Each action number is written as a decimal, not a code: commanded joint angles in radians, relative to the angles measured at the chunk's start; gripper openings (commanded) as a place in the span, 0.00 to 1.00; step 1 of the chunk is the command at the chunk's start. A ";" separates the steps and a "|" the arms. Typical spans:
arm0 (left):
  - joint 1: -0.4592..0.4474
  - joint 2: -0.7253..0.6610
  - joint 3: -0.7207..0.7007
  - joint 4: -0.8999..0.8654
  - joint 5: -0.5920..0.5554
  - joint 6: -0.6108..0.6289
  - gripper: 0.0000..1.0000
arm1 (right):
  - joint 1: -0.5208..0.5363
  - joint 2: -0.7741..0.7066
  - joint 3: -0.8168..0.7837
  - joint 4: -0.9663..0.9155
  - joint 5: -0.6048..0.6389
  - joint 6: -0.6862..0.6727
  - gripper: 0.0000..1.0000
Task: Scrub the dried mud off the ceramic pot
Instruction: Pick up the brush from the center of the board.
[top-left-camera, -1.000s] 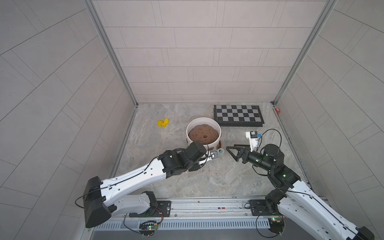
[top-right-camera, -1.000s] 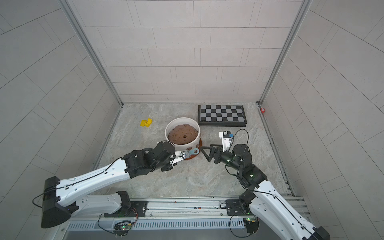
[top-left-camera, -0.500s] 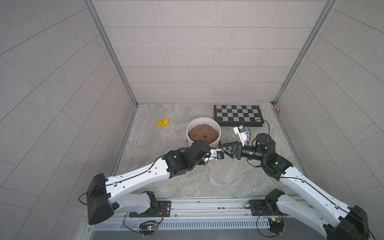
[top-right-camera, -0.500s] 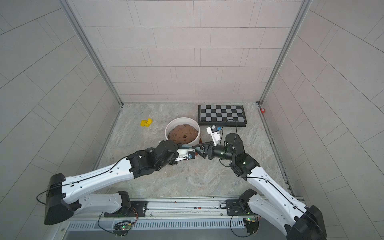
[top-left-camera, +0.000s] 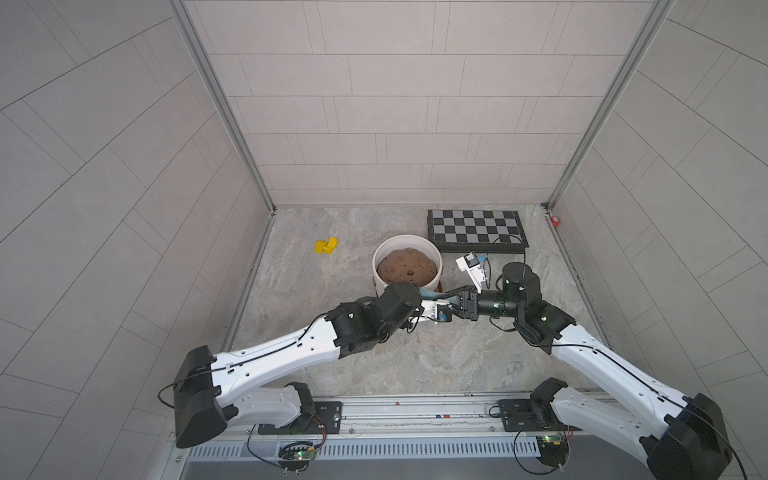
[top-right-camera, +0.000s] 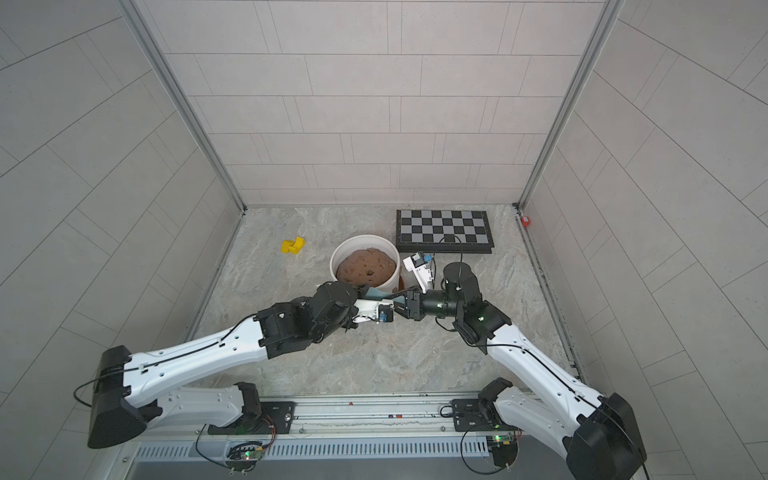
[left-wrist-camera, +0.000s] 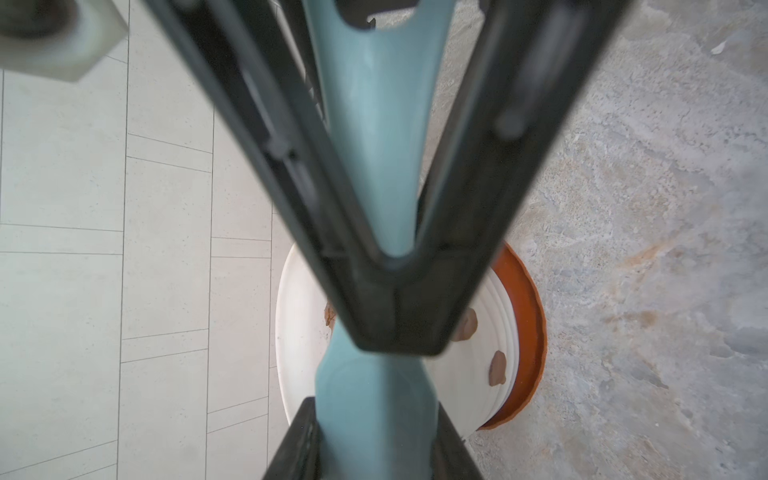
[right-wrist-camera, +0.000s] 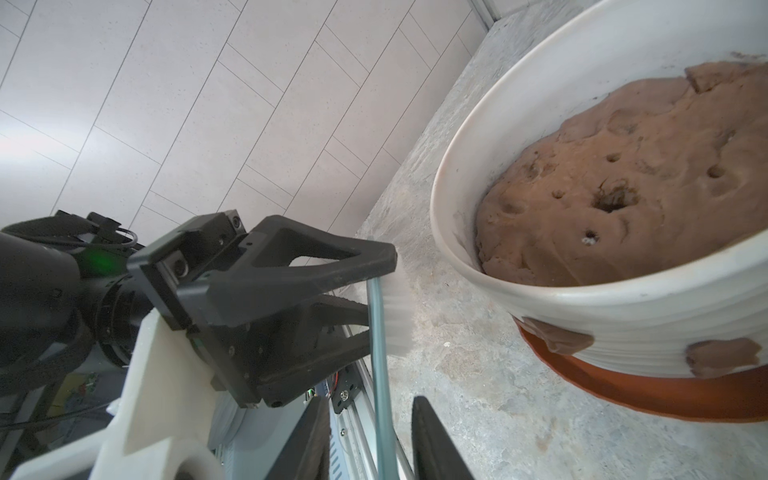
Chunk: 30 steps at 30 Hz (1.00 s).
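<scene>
The pot stands free and both grippers are at the teal brush, so next my right gripper should take hold of the brush before my left gripper lets go of it and moves to the pot's rim.
The ceramic pot is white and ribbed, full of brown soil, and stands on an orange saucer. Dried mud shows as small reddish-brown patches low on its side. In front of the pot my left gripper is shut on a teal brush with white bristles. My right gripper faces it from the right. The thin handle lies between its fingers, with a gap on both sides. The bristles are off the pot.
A checkerboard lies behind and to the right of the pot. Yellow blocks sit at the back left. Tiled walls close in three sides, and a metal rail runs along the front edge.
My right arm has swung left to the brush and its jaws have narrowed round the handle. The left gripper has kept hold of the brush and shifted slightly right.
</scene>
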 joint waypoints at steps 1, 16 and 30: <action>-0.013 -0.011 -0.003 0.029 -0.011 0.025 0.26 | 0.003 0.007 0.020 0.036 -0.010 0.001 0.29; -0.015 -0.003 -0.012 0.026 -0.031 0.026 0.34 | 0.002 0.019 0.014 0.058 -0.022 0.008 0.00; 0.042 -0.092 0.058 -0.123 0.230 -0.357 0.79 | 0.001 -0.034 0.041 0.012 0.063 -0.241 0.00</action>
